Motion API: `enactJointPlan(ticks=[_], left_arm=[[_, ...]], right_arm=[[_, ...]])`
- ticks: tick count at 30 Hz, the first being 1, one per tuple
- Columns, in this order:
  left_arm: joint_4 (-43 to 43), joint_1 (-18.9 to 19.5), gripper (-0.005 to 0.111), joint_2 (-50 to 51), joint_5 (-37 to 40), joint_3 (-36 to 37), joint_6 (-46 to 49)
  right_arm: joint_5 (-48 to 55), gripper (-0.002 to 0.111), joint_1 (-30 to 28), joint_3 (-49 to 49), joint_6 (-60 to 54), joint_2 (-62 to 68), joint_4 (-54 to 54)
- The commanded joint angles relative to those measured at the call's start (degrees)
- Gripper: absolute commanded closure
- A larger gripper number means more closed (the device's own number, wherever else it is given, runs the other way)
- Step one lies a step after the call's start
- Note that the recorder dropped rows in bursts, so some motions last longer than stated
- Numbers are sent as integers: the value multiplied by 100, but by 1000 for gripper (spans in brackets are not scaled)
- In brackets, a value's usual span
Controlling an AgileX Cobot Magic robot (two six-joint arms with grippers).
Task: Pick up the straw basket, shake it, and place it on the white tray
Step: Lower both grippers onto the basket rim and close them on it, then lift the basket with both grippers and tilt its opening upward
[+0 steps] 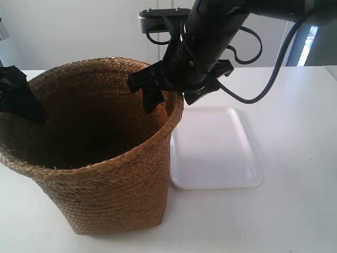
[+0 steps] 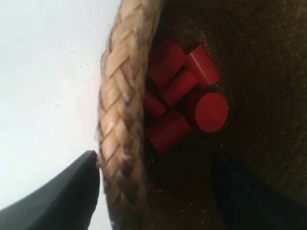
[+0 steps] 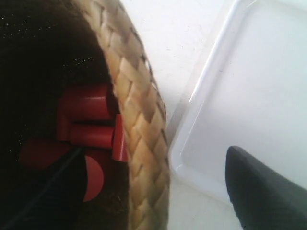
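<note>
The red cylinders (image 2: 186, 91) will tumble around but stay inside when I shake the straw basket, because they lie loose deep below the braided rim (image 1: 113, 167).
The straw basket (image 1: 105, 174) stands upright on the table, just beside the white tray (image 1: 216, 153) and not on it. My right gripper (image 1: 167, 94) is open and straddles the rim nearest the tray. In the right wrist view the right gripper (image 3: 153, 201) has one finger inside the dark interior and the other over the tray (image 3: 249, 96). My left gripper (image 1: 16, 95) is open at the opposite rim. In the left wrist view the left gripper (image 2: 156, 191) has its outer finger against the braided rim (image 2: 122, 120) and its inner finger well apart. Several red cylinders (image 2: 192, 96) lie on the basket's bottom.
The white table (image 1: 295, 211) extends around the basket and the tray. A black cable (image 1: 263, 89) loops from the right arm above the tray's far end. A white wall stands behind the table.
</note>
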Motion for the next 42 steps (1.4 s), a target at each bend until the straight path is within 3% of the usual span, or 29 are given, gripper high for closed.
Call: enactJointPlan(ticks=[1, 6, 13, 16, 23, 34, 37, 42], left_arm=[[-569, 4, 37, -18, -146, 34, 56], [-807, 4, 41, -18, -257, 34, 56], [-493, 4, 64, -18, -15, 34, 46], [-472, 4, 63, -18, 83, 39, 57], [-370, 4, 50, -18, 126, 39, 71], [-347, 4, 49, 296, 537, 39, 172], [-347, 4, 52, 296, 524, 39, 172], [-347, 4, 84, 296, 524, 39, 200]], right_arm=[[64, 34, 8, 2, 23, -19, 112], [235, 34, 8, 2, 23, 7, 175], [320, 34, 8, 2, 23, 26, 153], [330, 34, 8, 2, 23, 29, 153], [328, 34, 8, 2, 23, 42, 138], [446, 35, 8, 2, 23, 42, 138], [446, 46, 8, 2, 23, 42, 138], [487, 84, 8, 2, 164, 42, 138]])
